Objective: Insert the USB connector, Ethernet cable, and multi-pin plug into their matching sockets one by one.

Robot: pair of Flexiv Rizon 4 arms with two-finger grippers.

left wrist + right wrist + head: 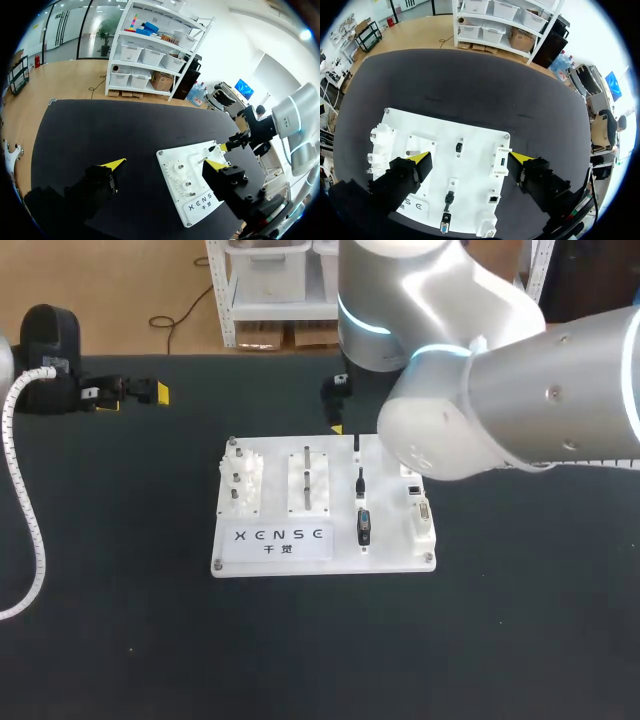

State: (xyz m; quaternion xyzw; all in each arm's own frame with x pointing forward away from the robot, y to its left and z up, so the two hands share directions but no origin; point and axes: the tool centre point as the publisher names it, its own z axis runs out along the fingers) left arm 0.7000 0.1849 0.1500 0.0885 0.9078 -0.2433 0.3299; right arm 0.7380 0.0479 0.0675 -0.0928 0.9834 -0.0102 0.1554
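Observation:
The USB connector will come out by itself and leave an empty slot when I lift it, because screws hold the white holder to the board.
A white board lies mid-table. In a column on it rest the USB connector, the Ethernet plug and the multi-pin plug. The sockets sit along its right edge. My right gripper hangs open above the board with nothing between its fingers. Under it lie the USB connector, the Ethernet plug and the multi-pin plug, with the socket block beside them. My left gripper stands open and empty, well off the board's left side.
Pegs and gears take up the board's left part, and three posts stand in its middle. A white coiled cable runs down the table's left side. My right arm covers the board's far right corner.

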